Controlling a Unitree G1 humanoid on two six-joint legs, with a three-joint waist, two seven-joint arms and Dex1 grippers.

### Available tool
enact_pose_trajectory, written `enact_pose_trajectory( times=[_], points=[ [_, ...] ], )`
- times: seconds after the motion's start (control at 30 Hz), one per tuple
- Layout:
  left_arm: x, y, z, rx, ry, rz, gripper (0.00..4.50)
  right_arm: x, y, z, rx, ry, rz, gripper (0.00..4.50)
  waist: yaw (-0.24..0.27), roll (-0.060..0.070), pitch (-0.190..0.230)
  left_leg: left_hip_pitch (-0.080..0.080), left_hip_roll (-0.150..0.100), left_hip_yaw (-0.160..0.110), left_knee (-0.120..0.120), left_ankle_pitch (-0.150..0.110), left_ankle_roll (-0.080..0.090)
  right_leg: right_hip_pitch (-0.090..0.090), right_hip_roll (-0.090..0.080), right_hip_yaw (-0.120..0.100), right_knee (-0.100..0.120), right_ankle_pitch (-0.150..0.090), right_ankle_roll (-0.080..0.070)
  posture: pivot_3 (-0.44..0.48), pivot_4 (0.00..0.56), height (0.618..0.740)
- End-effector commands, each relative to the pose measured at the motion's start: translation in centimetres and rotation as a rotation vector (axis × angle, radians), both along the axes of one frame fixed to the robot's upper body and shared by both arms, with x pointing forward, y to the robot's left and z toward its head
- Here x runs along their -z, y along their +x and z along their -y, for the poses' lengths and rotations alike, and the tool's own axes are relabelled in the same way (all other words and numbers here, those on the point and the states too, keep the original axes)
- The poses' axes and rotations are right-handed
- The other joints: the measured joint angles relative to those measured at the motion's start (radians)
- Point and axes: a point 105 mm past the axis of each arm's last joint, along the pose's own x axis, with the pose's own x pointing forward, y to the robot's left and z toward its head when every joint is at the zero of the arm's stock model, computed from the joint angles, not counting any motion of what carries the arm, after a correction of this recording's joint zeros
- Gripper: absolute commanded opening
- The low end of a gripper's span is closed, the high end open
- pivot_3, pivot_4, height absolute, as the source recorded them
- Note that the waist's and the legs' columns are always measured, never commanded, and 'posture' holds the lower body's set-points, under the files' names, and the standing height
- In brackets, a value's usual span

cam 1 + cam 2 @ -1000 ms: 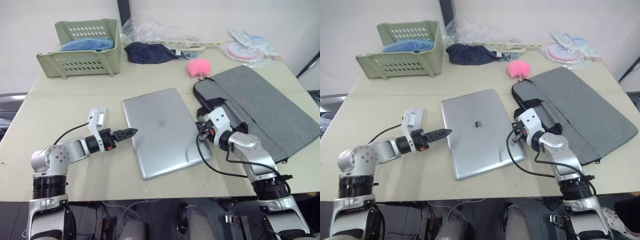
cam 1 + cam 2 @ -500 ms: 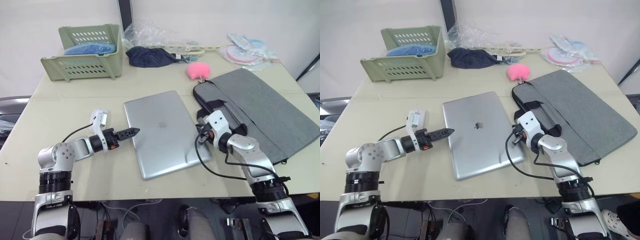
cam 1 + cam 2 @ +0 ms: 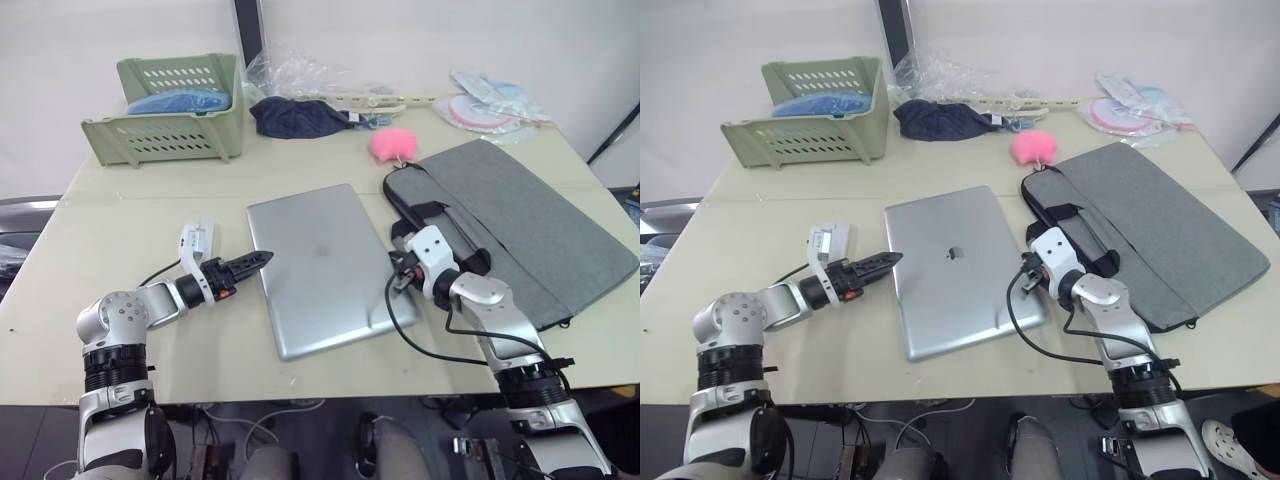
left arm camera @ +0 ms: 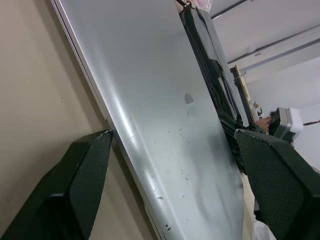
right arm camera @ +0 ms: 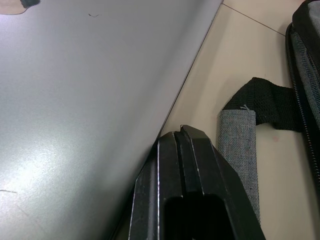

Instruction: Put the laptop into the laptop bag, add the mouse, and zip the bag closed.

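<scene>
The grey laptop bag's open edge (image 3: pixel 402 208) faces the long side of the laptop, so the silver laptop (image 3: pixel 322 270) will slide in sideways and stay shut when the robot pushes.
The silver laptop (image 3: pixel 325 265) lies closed and flat at the table's middle. To its right is the grey laptop bag (image 3: pixel 520 215), its zipper open along the near edge, black handles (image 3: pixel 430 212) toward the laptop and a pink pompom (image 3: pixel 393 143) at its far corner. My left gripper (image 3: pixel 262 261) is open at the laptop's left edge; in the left wrist view one finger (image 4: pixel 75 185) is beside the edge and the other finger (image 4: pixel 280 175) is over the lid. My right gripper (image 5: pixel 182 145) is shut, tip against the laptop's right edge by a handle strap (image 5: pixel 240 145). The mouse is partly hidden behind my left wrist.
A green basket (image 3: pixel 170 105) holding something blue stands at the far left. A dark blue cloth (image 3: pixel 295 115) and clear plastic wrapping (image 3: pixel 300 70) lie at the back, with packets (image 3: pixel 490 100) at the far right. A black cable (image 3: pixel 420 335) loops from my right wrist over the laptop's near corner.
The whole picture has shifted a little. Both grippers keep their places at the laptop's left and right edges, and the laptop has not visibly moved.
</scene>
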Motion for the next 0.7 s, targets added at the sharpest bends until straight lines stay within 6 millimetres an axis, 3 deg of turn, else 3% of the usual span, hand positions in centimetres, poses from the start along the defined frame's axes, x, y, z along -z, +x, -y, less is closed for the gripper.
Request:
enact_pose_trajectory(
  times=[0.03, 0.2, 0.43, 0.7],
  points=[
    [1.4, -1.6, 2.8, 0.148, -0.048, -0.097, 4.22, 2.2, -2.4, -4.4, -0.2, 0.021, -0.095, 0.07, -0.004, 0.0, 0.0, 0.0, 0.0, 0.0, -0.001, 0.0, 0.0, 0.0, 0.0, 0.0, 0.0, 0.0, 0.0, 0.0, 0.15, 0.74],
    [1.4, -2.4, 3.7, 0.221, -0.046, -0.113, 4.22, 2.2, -2.7, -4.7, -0.213, 0.024, -0.097, 0.07, -0.01, 0.0, 0.0, 0.0, 0.0, 0.0, -0.003, 0.0, 0.0, 0.0, 0.0, -0.001, -0.002, 0.0, 0.0, 0.0, 0.15, 0.74],
    [3.0, -3.6, 4.4, 0.288, -0.01, -0.163, 4.22, 2.5, -3.6, -5.8, -0.271, 0.014, -0.105, 0.07, -0.02, 0.0, 0.0, 0.001, 0.0, 0.0, -0.007, 0.0, 0.0, 0.0, 0.001, 0.0, -0.004, 0.0, 0.0, 0.0, 0.15, 0.74],
    [3.3, -3.5, 4.8, 0.307, -0.006, -0.165, 4.22, 2.6, -3.7, -5.7, -0.277, -0.005, -0.098, 0.07, -0.019, 0.001, -0.001, 0.003, 0.002, 0.002, -0.009, 0.0, -0.001, 0.0, 0.002, 0.0, -0.005, -0.001, 0.0, 0.0, 0.15, 0.74]
  ],
)
